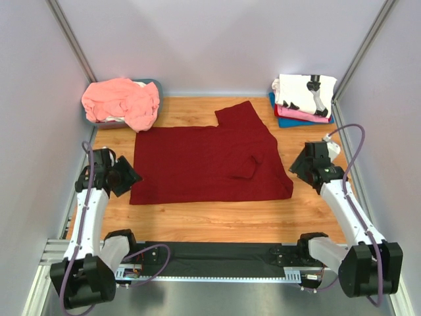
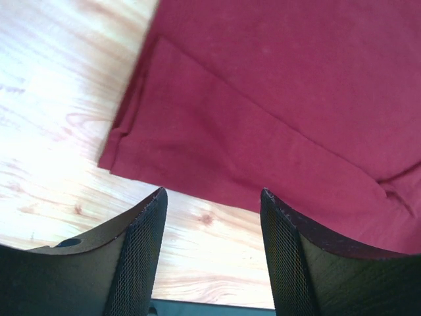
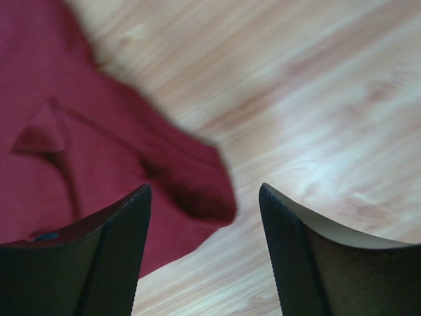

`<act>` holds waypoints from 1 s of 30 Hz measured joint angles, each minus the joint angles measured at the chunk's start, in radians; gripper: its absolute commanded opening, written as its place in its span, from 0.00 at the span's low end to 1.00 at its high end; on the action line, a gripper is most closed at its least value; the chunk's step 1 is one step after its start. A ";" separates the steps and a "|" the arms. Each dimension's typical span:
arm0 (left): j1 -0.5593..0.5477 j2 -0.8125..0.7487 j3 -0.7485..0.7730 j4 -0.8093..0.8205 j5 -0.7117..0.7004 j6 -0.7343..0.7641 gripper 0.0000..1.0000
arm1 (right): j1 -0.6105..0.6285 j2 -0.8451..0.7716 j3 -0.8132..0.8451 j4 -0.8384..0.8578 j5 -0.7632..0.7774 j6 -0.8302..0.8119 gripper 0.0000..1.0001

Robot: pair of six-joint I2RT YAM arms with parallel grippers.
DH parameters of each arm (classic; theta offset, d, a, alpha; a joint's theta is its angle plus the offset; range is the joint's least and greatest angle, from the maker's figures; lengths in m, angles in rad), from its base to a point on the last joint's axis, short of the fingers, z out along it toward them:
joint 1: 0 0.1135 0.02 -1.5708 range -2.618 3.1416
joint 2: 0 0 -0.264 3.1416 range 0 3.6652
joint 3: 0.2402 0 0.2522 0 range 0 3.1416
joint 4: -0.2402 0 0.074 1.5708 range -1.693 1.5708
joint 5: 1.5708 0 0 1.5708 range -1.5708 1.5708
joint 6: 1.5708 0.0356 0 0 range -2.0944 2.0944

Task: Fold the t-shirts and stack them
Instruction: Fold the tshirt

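The robot's right gripper should pinch the sleeve's raised edge (image 1: 251, 173) and pull the sleeve flat before it takes the t-shirt's near corner, because the folded sleeve (image 1: 245, 166) sits rumpled on the dark red t-shirt.
A dark red t-shirt (image 1: 204, 161) lies spread on the wooden table, with one sleeve folded over its right half. My left gripper (image 1: 125, 176) hovers at its left near corner, open and empty; the folded edge of the dark red t-shirt (image 2: 263, 118) shows just beyond the left gripper (image 2: 212, 197). My right gripper (image 1: 304, 164) sits off the shirt's right edge, open and empty. In the right wrist view the dark red t-shirt's corner (image 3: 79, 151) lies ahead of the right gripper (image 3: 204, 191). A salmon-pink t-shirt (image 1: 122, 102) is heaped at the back left. A folded white printed t-shirt (image 1: 304, 92) tops a stack at the back right.
The salmon-pink heap rests in a blue-grey bin (image 1: 154, 84). Under the white t-shirt lie a pink one (image 1: 304, 116) and a blue one (image 1: 289, 122). Grey walls close in both sides and the back. A black strip (image 1: 217, 253) runs along the near edge between the arm bases.
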 measured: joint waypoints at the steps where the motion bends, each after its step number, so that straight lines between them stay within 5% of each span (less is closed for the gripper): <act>1: -0.015 -0.016 0.002 0.001 -0.005 0.000 0.65 | 0.034 0.015 0.023 0.004 -0.025 -0.005 0.58; 5: -0.120 -0.010 0.004 0.035 -0.017 0.000 0.59 | 0.147 0.129 0.093 0.046 -0.132 -0.023 0.19; 12: -0.232 0.164 -0.030 0.144 0.001 -0.005 0.53 | 0.256 0.394 0.180 0.077 -0.274 -0.028 0.02; 15: -0.254 0.182 -0.060 0.181 0.014 -0.008 0.51 | 0.274 0.472 0.209 0.076 -0.299 -0.027 0.04; 22: -0.267 0.161 -0.039 0.138 0.034 0.012 0.51 | 0.279 0.562 0.241 0.086 -0.328 -0.015 0.40; 30: -0.269 0.050 0.111 0.019 0.018 0.104 0.52 | 0.279 0.613 0.243 0.140 -0.351 0.002 0.41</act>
